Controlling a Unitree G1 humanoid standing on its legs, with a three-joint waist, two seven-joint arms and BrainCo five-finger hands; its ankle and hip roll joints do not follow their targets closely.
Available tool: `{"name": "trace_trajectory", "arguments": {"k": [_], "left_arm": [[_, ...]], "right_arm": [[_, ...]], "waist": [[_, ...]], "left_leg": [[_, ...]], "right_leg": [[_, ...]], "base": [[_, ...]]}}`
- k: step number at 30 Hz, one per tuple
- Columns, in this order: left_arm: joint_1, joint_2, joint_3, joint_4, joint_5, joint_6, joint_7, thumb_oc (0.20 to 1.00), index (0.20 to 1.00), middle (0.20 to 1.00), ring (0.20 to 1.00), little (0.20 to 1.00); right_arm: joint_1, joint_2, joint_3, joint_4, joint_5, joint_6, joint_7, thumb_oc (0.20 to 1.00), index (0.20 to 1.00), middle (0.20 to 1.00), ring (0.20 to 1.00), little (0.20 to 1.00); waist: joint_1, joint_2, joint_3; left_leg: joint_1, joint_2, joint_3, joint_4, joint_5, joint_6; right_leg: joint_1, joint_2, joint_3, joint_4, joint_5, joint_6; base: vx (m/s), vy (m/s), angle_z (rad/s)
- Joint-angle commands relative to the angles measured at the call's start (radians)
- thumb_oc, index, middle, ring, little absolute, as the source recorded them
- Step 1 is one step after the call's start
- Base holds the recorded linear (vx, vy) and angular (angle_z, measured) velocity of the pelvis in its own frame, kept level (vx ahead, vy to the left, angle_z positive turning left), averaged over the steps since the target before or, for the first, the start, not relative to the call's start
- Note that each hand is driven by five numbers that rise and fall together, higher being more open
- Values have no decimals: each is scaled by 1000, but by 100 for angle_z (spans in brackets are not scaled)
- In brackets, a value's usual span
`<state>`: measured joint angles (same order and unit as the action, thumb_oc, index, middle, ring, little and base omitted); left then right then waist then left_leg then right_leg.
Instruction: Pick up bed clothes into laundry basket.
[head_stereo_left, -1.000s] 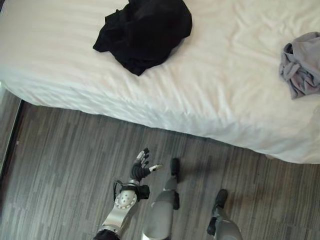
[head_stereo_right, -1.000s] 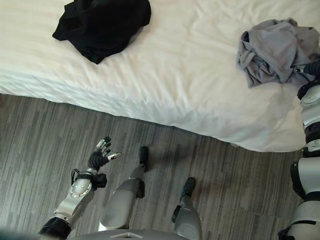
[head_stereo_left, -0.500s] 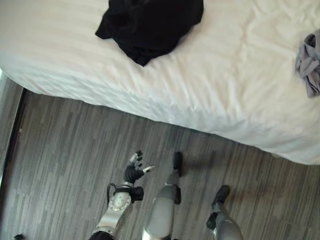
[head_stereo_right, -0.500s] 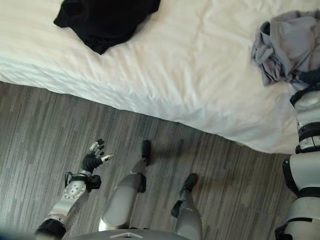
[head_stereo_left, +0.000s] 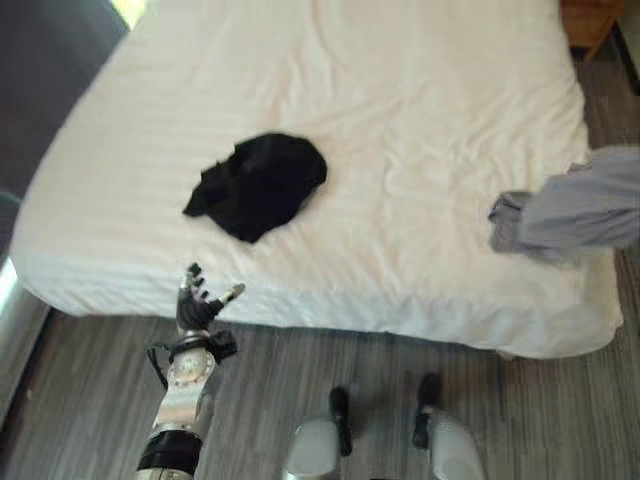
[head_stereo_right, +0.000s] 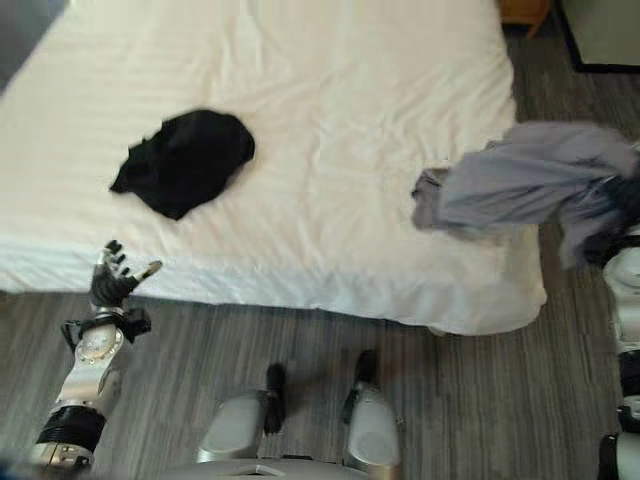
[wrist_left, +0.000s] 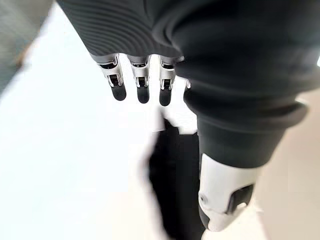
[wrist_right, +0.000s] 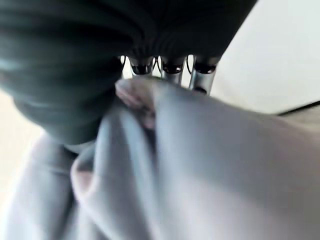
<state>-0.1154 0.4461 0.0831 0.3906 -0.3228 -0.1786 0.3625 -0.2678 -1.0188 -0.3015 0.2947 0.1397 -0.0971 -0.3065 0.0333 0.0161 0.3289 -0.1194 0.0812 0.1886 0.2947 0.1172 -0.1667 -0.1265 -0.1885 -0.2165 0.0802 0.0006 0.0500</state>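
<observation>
The black garment (head_stereo_left: 268, 184) is crumpled into one compact heap with folded edges (head_stereo_left: 212, 186), so it will hang down as a short, drooping bundle when the robot lifts it.
A grey garment (head_stereo_right: 520, 190) hangs partly in the air over the right end of the white bed (head_stereo_left: 400, 100), stretched out sideways. My right hand (wrist_right: 172, 70) is shut on it, its fingers curled into the bunched grey cloth (wrist_right: 200, 165). A black garment (head_stereo_left: 258, 185) lies crumpled on the left part of the bed, near the front edge. My left hand (head_stereo_left: 198, 305) is open with spread fingers and holds nothing. It hovers at the bed's front edge, just short of the black garment (wrist_left: 175, 170).
A wooden nightstand (head_stereo_left: 590, 20) stands at the bed's far right corner. Grey plank floor (head_stereo_right: 480, 400) runs along the bed's near side and right side. A dark wall or panel (head_stereo_left: 40, 60) borders the bed on the left.
The camera has pulled back, so more of the bed shows. The grey garment has partly left the bed and hangs from my right hand, its left end still on the bed. My left hand has risen to the bed's front edge.
</observation>
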Motion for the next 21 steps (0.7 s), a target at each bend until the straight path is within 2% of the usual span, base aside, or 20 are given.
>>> {"name": "trace_trajectory", "arguments": {"k": [1, 2, 3, 4, 5, 6, 7, 8, 9, 12, 13, 14, 16, 17, 18, 21], "left_arm": [[-73, 63, 1, 9, 110, -14, 93, 1000, 1000, 1000, 1000, 1000], [-91, 99, 28, 15, 161, 16, 119, 1000, 1000, 1000, 1000, 1000], [-98, 114, 42, 31, 184, 29, 136, 1000, 1000, 1000, 1000, 1000], [-99, 115, 41, 31, 185, 29, 136, 1000, 1000, 1000, 1000, 1000], [-107, 164, 77, 65, 249, 74, 184, 1000, 1000, 1000, 1000, 1000], [-109, 165, 74, 65, 252, 76, 185, 1000, 1000, 1000, 1000, 1000], [-124, 199, 93, 130, 325, 119, 230, 1000, 1000, 1000, 1000, 1000], [-127, 200, 90, 132, 325, 118, 230, 1000, 1000, 1000, 1000, 1000], [-146, 215, 100, 211, 387, 169, 252, 1000, 1000, 1000, 1000, 1000], [-188, 229, 71, 379, 443, 223, 275, 1000, 1000, 1000, 1000, 1000], [-195, 231, 65, 387, 442, 219, 276, 1000, 1000, 1000, 1000, 1000], [-216, 258, 44, 518, 470, 257, 266, 1000, 1000, 1000, 1000, 1000], [-253, 305, 7, 631, 496, 278, 247, 1000, 1000, 1000, 1000, 1000], [-260, 307, 2, 637, 496, 276, 246, 1000, 1000, 1000, 1000, 1000], [-285, 311, -31, 732, 507, 286, 212, 1000, 1000, 1000, 1000, 1000], [-324, 300, -87, 780, 529, 279, 169, 1000, 1000, 1000, 1000, 1000]], "right_arm": [[-53, -69, 19, -11, 69, -66, -65, 200, 200, 200, 200, 200], [-21, -67, -8, -23, 91, -74, -63, 200, 200, 200, 200, 200], [-9, -61, -16, -22, 104, -79, -63, 200, 200, 200, 200, 200], [-8, -61, -19, -22, 105, -79, -63, 200, 200, 200, 200, 200], [36, -48, -54, -35, 119, -82, -54, 200, 200, 200, 200, 200], [43, -44, -61, -40, 119, -82, -53, 200, 200, 200, 200, 200], [116, -17, -127, -54, 103, -82, -72, 200, 200, 200, 200, 200], [121, -16, -131, -56, 103, -81, -72, 200, 200, 200, 200, 200], [186, -2, -191, -79, 87, -87, -81, 200, 200, 200, 200, 200], [270, 36, -243, -83, 71, -84, -93, 200, 200, 200, 200, 200], [274, 38, -247, -85, 71, -84, -92, 200, 200, 200, 200, 200], [317, 41, -262, -83, 49, -78, -87, 200, 200, 200, 200, 200], [340, 47, -275, -93, 43, -86, -91, 200, 200, 200, 200, 200], [343, 50, -279, -94, 43, -86, -90, 200, 200, 200, 200, 200], [346, 70, -279, -107, 50, -96, -92, 200, 200, 200, 200, 200], [330, 79, -259, -120, 43, -103, -96, 200, 200, 200, 200, 200]], "waist": [[-56, -36, -39], [-65, -24, -65], [-67, -17, -75], [-66, -20, -76], [-75, -4, -92], [-73, -5, -95], [-86, 5, -105], [-84, 5, -105], [-124, 23, -121], [-147, 27, -133], [-144, 26, -134], [-161, 26, -142], [-174, 21, -148], [-172, 20, -148], [-178, 15, -147], [-184, 5, -141]], "left_leg": [[15, 32, 18, 111, -158, -20], [52, 46, 21, -11, -194, 0], [63, 50, 7, -73, -200, 0], [65, 47, 9, -83, -189, 1], [64, 62, -30, -200, -152, -1], [71, 62, -29, -214, -146, -2], [88, 78, -31, -274, -120, -4], [89, 78, -31, -275, -119, -4], [118, 96, 9, -321, -102, -4], [161, 91, 29, -372, -79, -4], [161, 91, 30, -372, -79, -4], [173, 90, 42, -382, -85, -2], [176, 87, 51, -382, -91, -2], [175, 86, 51, -382, -91, -2], [170, 82, 56, -382, -97, 3], [154, 76, 59, -382, -101, 9]], "right_leg": [[126, 34, -47, -158, -5, 71], [139, 32, -22, -160, -11, 85], [150, 37, -8, -161, -21, 94], [147, 34, -7, -163, -15, 94], [156, 39, 22, -167, -22, 108], [155, 40, 22, -167, -23, 108], [162, 43, 36, -167, -31, 114], [162, 43, 36, -167, -31, 114], [175, 44, 33, -167, -37, 120], [182, 43, 44, -166, -25, 123], [183, 43, 44, -166, -25, 123], [180, 40, 53, -166, -19, 128], [174, 35, 61, -166, -11, 135], [173, 35, 61, -166, -11, 135], [161, 30, 67, -166, -3, 141], [136, 25, 75, -167, 8, 147]], "base": [[225, 148, -52], [263, 153, -43], [243, 150, -39], [231, 152, -76], [151, 104, -76], [268, 139, -80], [114, 30, -55], [213, 122, -50], [166, 125, -31], [142, 117, -5], [101, 120, -20], [102, 102, -29], [83, 93, -13], [39, 98, -3], [27, 88, -7], [7, 85, -3]]}}
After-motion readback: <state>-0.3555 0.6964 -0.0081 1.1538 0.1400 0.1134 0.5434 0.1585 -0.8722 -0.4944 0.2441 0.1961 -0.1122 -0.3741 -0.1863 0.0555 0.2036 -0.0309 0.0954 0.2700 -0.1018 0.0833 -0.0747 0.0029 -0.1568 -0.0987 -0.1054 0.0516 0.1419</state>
